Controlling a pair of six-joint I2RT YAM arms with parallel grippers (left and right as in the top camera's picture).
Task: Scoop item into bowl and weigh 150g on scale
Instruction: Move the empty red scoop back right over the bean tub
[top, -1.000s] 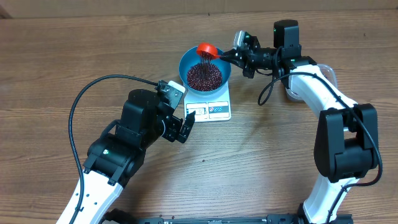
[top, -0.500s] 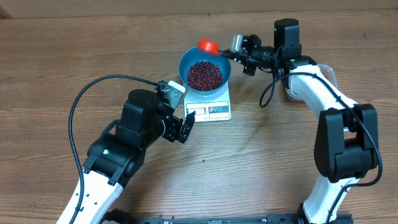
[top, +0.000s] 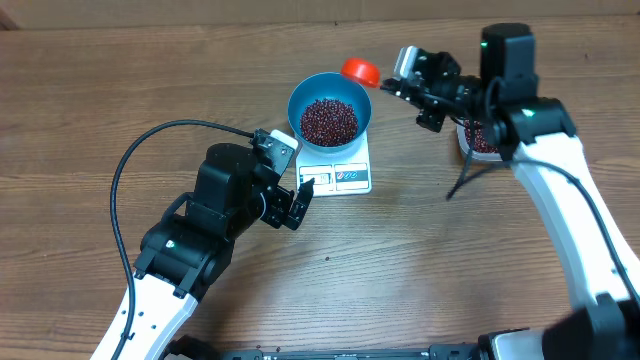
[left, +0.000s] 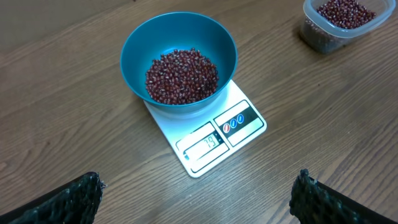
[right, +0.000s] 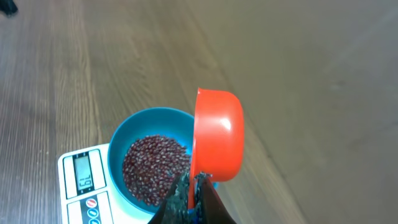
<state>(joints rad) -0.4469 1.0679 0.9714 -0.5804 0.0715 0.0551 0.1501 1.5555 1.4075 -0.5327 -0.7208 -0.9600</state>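
Observation:
My right gripper should bring the orange scoop to the clear tub (top: 484, 143) for more beans, because the scale (left: 208, 144) shows less than 150g with the scoop tipped empty.
The blue bowl (top: 330, 110) sits on the white scale (top: 345, 177), with a pile of dark red beans (top: 329, 120) inside it. My right gripper (top: 398, 82) is shut on the handle of the orange scoop (top: 359, 70), which hangs turned on its side just beyond the bowl's far right rim. In the right wrist view the scoop (right: 217, 134) stands on edge beside the bowl (right: 149, 158), my right gripper (right: 194, 193) clamped on its handle. My left gripper (top: 297, 203) stays open near the scale's front left corner. From the left wrist camera, the bowl (left: 177, 59) and the scale (left: 214, 140) lie ahead of my open left gripper (left: 199, 193).
A clear tub (left: 339, 23) holding more beans stands to the right of the scale, under my right arm (top: 540, 140) in the overhead view. A black cable (top: 160, 135) loops over the table at the left.
The right arm has drawn the scoop back from over the bowl, up and to the right. Beans have stopped falling. The left arm has not moved.

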